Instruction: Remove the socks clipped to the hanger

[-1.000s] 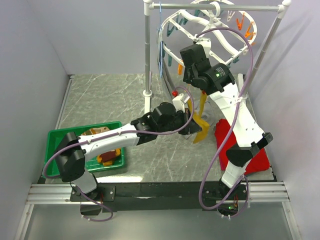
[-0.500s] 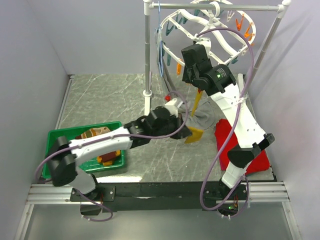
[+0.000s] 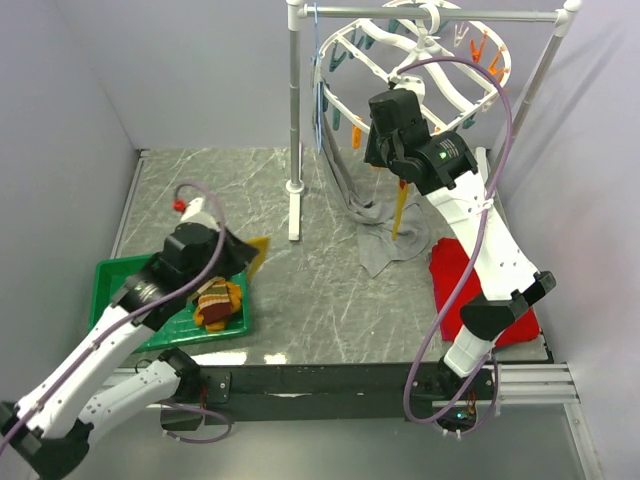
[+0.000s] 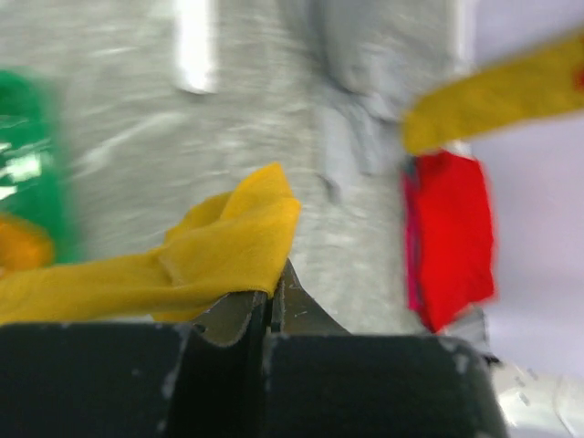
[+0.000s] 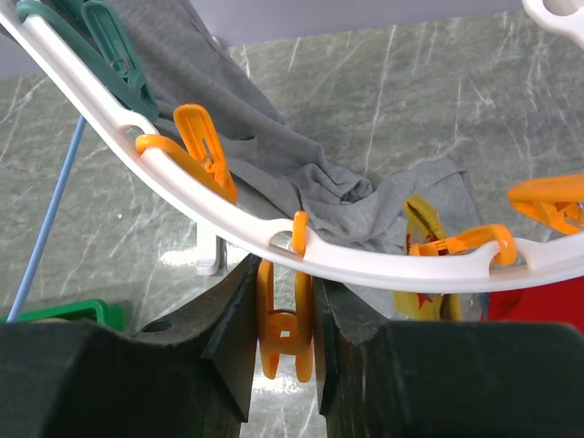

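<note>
My left gripper has its mustard sock [image 3: 259, 256] clear of the hanger and next to the green tray, so it should keep going over the socks there [image 3: 217, 304] and let go.
The white round hanger [image 3: 372, 58] hangs from the rail at the back, and its ring [image 5: 228, 224] crosses the right wrist view. My right gripper [image 5: 286, 310] is shut on an orange clip [image 5: 285, 339] under that ring, a finger pressed on each side. Beside it another orange clip [image 5: 456, 245] holds a mustard sock [image 5: 418, 222], which hangs straight down [image 3: 400, 212]. My left gripper [image 4: 271, 294] is shut on a second mustard sock [image 4: 228, 242], carried beside the green tray [image 3: 112, 273]. More socks [image 3: 216, 300] lie in the tray.
A grey tank top [image 3: 385, 238] hangs from a blue wire hanger [image 3: 318, 70] and pools on the table. A red cloth [image 3: 468, 290] lies at the right. The rack's white post [image 3: 294, 120] stands mid-table. Teal clips [image 5: 109, 55] and other orange ones line the ring.
My left arm has swung left from the table's middle to the green tray with the mustard sock in its grip. The right gripper has stayed at the hanger's rim.
</note>
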